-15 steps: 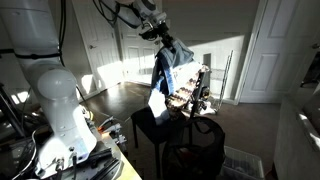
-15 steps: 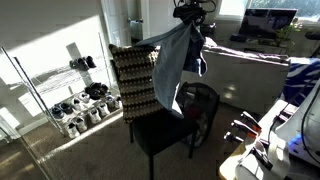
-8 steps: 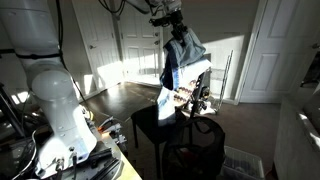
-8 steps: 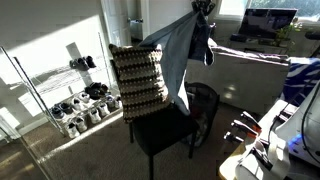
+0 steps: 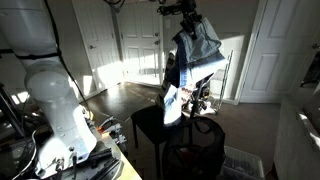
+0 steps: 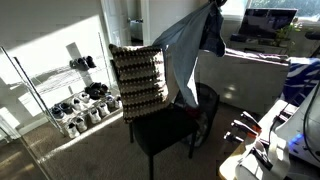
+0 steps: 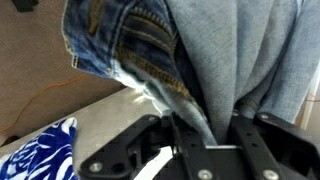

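The jeans slant toward the chair's back, so my gripper should move back until the jeans hang straight above the black basket before opening.
My gripper is shut on a pair of blue denim jeans and holds them high in the air, above and behind a black chair. In the wrist view the grey-blue cloth is pinched between the two black fingers, with a waistband seam showing. In an exterior view the jeans hang from the top edge of the picture over the chair seat; the gripper itself is cut off there. A patterned cushion leans on the chair back.
A shoe rack with several shoes stands by the sunlit wall. A black mesh basket is behind the chair. A white robot base and cables fill the near side. White doors stand behind.
My gripper has lifted the jeans higher and carried them further away from the chair's front, so they hang up near the top of both exterior views.
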`<action>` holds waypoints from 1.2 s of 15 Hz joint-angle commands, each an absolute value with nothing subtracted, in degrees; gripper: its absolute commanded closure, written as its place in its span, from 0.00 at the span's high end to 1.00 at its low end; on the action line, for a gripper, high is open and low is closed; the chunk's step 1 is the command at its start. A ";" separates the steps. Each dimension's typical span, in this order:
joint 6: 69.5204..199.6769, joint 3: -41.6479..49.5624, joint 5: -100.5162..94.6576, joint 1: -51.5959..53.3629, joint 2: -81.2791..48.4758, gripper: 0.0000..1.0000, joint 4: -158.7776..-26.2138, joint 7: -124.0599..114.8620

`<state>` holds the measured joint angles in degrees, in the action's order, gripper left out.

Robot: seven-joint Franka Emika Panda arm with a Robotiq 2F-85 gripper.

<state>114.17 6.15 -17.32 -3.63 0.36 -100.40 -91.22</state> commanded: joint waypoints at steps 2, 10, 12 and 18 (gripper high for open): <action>113.64 7.23 -15.16 -6.15 8.29 0.06 -102.12 -90.90; 114.42 5.76 -17.28 -9.46 12.37 0.06 -99.53 -94.38; 114.64 4.64 -17.34 -9.05 12.07 0.06 -100.79 -96.16; 113.16 2.33 -16.51 -7.61 9.32 0.06 -101.38 -99.30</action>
<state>113.58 3.04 -16.63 -7.86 9.57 -102.20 -97.25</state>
